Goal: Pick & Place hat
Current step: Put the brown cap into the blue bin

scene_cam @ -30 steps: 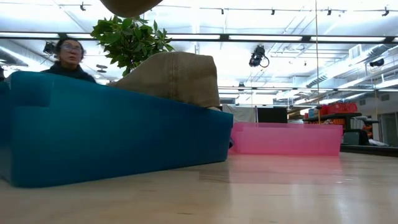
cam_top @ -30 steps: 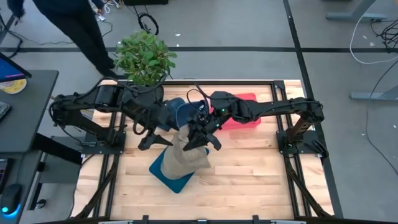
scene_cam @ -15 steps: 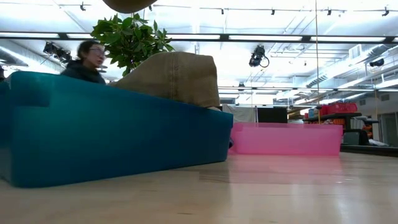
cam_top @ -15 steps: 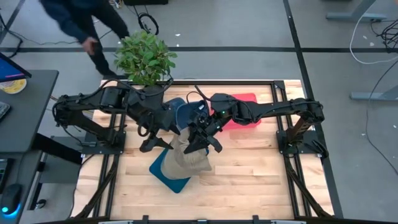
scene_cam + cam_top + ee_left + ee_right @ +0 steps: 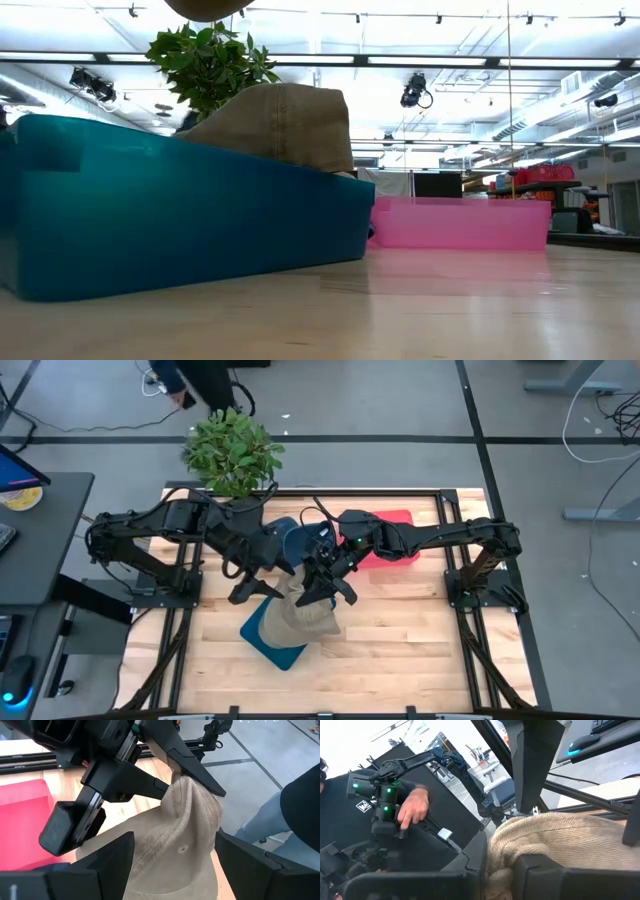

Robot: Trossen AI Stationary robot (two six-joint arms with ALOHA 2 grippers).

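The robot's right gripper is pinching the tan hat, but the blue bin [image 5: 278, 654] is closer to the left gripper, so next the left gripper takes the hat [image 5: 175, 852] and lowers it into the bin.
The tan corduroy hat [image 5: 305, 615] hangs over the blue bin [image 5: 268, 645], and in the low view another tan hat [image 5: 285, 122] lies in the bin below it. My right gripper [image 5: 318, 588] stands at the hat's far end and is shut on it. My left gripper [image 5: 250, 588] hovers open just left of the hat. In the left wrist view its fingers frame the hat [image 5: 175, 850] without touching it. A dark blue hat [image 5: 290, 540] lies behind both grippers. My right gripper pinches a bunched fold of the hat's crown cloth [image 5: 189, 782] between its two fingers, near the hat's far edge [image 5: 500, 870]. The fingers [image 5: 200, 772] slant down from above and from the right. The hat slopes down from the hold, its lower part hanging above the blue bin.
A pink bin [image 5: 388, 540] sits by the far edge, behind the right arm, and shows again as the pink bin [image 5: 460, 222] in the low view. A potted plant [image 5: 232, 452] stands at the far edge. Bare wood [image 5: 420, 650] lies to the near right. A person's hand [image 5: 412, 807] shows beyond the table.
My left gripper has edged a little toward the hat, staying open. The person beyond the far edge has walked off toward the far side. The hat and my right gripper have kept their place.
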